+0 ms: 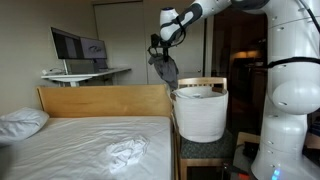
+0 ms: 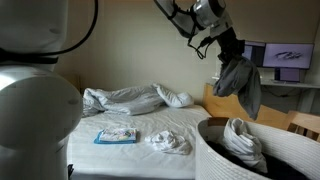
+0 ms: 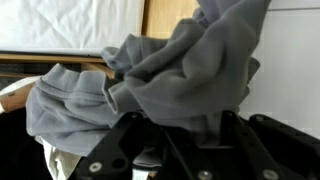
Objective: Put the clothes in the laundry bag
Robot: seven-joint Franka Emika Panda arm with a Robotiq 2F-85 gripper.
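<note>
The grey garment's lower end is hanging above the laundry bag's rim. The robot's gripper should keep moving the garment across until it is over the bag's opening, and then let go.
My gripper is shut on a grey garment and holds it in the air by the rim of the white laundry bag. In an exterior view the grey garment hangs from the gripper above the bag, which holds a white cloth. In the wrist view the grey garment covers the middle of the frame and lies behind the jaws. A white garment lies on the bed; it also shows in an exterior view.
The bed has a wooden footboard next to the bag. A pillow and a rumpled sheet lie on it, with a folded patterned cloth. A desk with a monitor stands behind.
</note>
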